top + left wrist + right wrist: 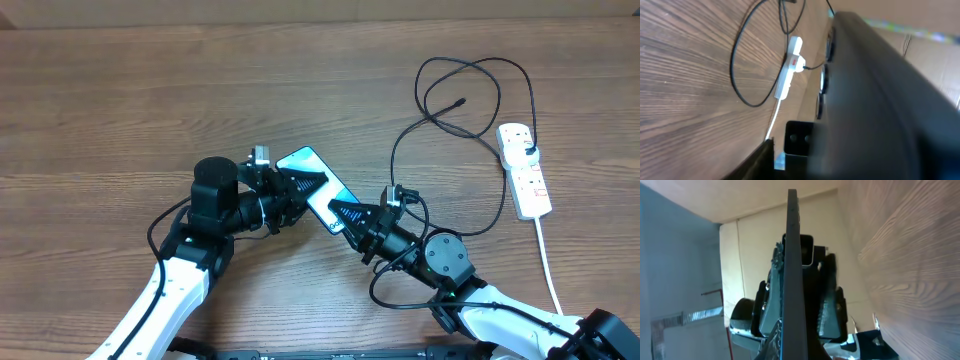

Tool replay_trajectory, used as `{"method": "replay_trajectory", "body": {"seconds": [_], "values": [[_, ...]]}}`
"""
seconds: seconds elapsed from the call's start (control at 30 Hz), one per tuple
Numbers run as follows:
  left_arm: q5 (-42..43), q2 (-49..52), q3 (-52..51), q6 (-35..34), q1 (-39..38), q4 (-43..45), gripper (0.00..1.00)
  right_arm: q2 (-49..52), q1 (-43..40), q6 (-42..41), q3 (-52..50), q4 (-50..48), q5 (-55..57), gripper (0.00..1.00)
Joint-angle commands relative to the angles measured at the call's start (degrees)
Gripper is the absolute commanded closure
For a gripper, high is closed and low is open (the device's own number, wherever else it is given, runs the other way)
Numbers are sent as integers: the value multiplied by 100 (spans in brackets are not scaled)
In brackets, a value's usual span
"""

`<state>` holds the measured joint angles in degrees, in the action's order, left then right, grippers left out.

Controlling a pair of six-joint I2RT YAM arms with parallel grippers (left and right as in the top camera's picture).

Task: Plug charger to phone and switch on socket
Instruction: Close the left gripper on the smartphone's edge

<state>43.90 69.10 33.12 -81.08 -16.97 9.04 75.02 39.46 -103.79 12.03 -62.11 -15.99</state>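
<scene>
I should hold the phone with my left gripper while my right gripper gets the charger's tip, because my right gripper is covering the phone's lower end, where the charger goes.
The phone, its light blue screen up, hangs slantwise over the middle of the table between both grippers. My right gripper is shut on its lower end; in the right wrist view the phone rises edge-on from the jaws. My left gripper straddles the phone's middle, one finger close to the screen and the other pad a little off the back. The charger loops at the back right, its small tip lying free. Its white plug sits in the white socket.
The socket's white cord runs toward the front edge on the right. In the left wrist view the socket and a cable loop lie on bare wood beyond a large dark blurred shape.
</scene>
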Motion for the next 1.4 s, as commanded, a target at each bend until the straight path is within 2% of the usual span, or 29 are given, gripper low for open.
{"method": "replay_trajectory", "body": {"seconds": [0.0,0.3,0.4,0.53,0.63,0.73,0.93,1.1,1.2,1.3,1.37], "values": [[-151,55,0,-557,-44,55,74,-42,33,-144,122,96,203,96],[-815,55,0,-918,-365,70,79,-42,96,-120,155,140,398,96],[-876,55,0,-916,-422,70,84,-42,136,-118,186,149,396,96],[-872,55,0,-916,-422,70,96,-42,136,-120,188,409,400,96],[-870,55,2,-916,-422,70,96,-42,136,-120,188,551,398,96],[-876,55,2,-909,-407,66,96,-42,136,-120,186,570,396,81],[-1075,55,0,-706,-358,66,96,-42,136,-118,186,911,299,69],[-1316,55,2,208,-61,11,96,-42,133,-57,186,1303,179,55],[-1366,55,0,1058,223,-339,96,-44,129,671,186,1274,313,44],[-1357,55,0,1644,516,-892,96,-42,129,2090,186,1290,494,36],[-1231,55,0,1797,710,-1281,96,-42,129,3018,186,1309,643,31]]}}
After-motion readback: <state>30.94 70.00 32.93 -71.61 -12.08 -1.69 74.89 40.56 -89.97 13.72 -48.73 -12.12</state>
